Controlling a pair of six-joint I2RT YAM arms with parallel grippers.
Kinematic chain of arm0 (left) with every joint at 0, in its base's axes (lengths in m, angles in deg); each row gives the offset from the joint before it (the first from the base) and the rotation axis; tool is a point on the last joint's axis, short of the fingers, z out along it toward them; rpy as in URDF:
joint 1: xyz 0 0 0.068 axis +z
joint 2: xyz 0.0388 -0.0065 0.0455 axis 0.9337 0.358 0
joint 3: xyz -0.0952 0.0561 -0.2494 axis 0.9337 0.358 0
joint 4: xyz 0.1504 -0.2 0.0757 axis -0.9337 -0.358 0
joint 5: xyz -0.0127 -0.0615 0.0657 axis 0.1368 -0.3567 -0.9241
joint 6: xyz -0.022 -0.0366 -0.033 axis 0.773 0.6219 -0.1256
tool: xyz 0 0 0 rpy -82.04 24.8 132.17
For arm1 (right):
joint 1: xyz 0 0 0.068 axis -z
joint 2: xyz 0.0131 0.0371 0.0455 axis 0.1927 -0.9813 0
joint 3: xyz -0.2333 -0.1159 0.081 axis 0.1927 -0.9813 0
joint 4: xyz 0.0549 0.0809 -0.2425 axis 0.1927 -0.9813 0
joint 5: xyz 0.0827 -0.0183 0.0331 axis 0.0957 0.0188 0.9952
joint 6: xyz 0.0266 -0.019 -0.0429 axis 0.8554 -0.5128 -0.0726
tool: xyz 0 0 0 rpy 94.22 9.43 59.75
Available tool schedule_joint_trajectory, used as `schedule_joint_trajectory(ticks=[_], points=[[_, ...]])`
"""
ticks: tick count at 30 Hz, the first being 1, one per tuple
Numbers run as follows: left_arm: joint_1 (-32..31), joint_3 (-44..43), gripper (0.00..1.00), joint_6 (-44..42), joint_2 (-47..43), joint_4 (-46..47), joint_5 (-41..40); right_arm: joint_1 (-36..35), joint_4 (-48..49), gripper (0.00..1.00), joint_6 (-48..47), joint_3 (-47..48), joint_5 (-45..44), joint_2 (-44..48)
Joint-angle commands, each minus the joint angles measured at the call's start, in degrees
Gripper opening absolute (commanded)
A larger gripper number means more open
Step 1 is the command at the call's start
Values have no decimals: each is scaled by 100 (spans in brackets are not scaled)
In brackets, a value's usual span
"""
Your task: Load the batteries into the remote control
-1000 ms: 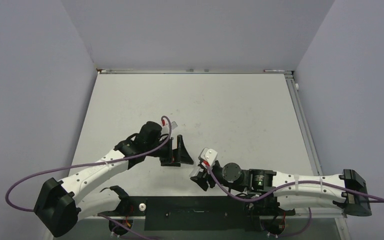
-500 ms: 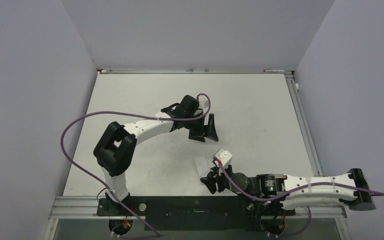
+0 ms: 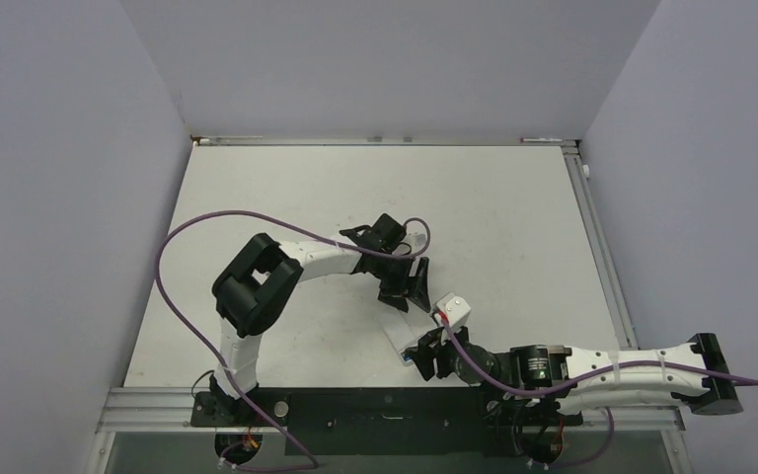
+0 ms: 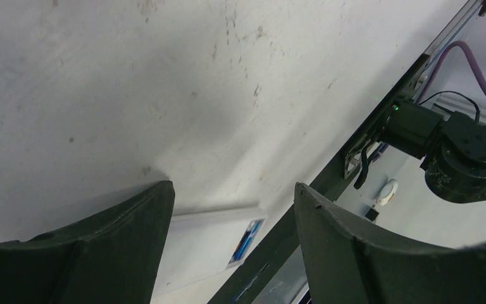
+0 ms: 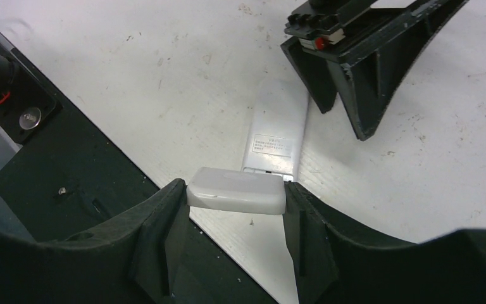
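Next, my left gripper turns the remote control's far end [image 3: 388, 316] around before my right gripper fits the white piece, because the remote control's open end [image 3: 408, 355] faces the base bar.
The remote control [image 5: 277, 136] lies back up on the table near the front edge, a small label on its back. In the left wrist view the remote control [image 4: 196, 247] shows a blue battery [image 4: 247, 239] seated in its open end. My left gripper [image 4: 233, 193] hangs open just over the remote's far end, nothing between its fingers; from above the left gripper [image 3: 410, 286] sits beside the remote control [image 3: 400, 331]. My right gripper [image 5: 233, 197] is shut on a small white plastic piece [image 5: 237, 190], held just above the remote's near end.
A black base rail [image 3: 385, 420] runs along the table's near edge, right behind my right gripper [image 3: 424, 357]. Purple cables loop over both arms. The left arm's base motor [image 4: 465, 155] shows beyond the edge.
My left arm has swung from the left side across to the middle and come down over the remote, its jaws narrowing. The right gripper moved a little to the right along the near edge, still holding the white piece.
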Motion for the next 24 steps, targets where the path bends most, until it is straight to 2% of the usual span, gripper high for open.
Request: schedule_joint_trajectory(ticks=[1, 10, 14, 19, 24], points=[[50, 557, 67, -244, -255, -203, -321, -52, -45, 8, 272, -26, -304, -148], [302, 1083, 67, -273, -853, -92, -462, -35, 511, 9, 93, -273, -282, -259], [429, 1144, 69, -245, -1326, -276, -772, 121, 594, 8, 143, -325, -205, -344], [513, 1487, 74, -80, -2143, -868, -1670, 324, 592, 9, 725, -340, -227, -765], [527, 2286, 75, 336, -2923, -873, -1905, 722, 610, 8, 1475, -361, -378, -1293]])
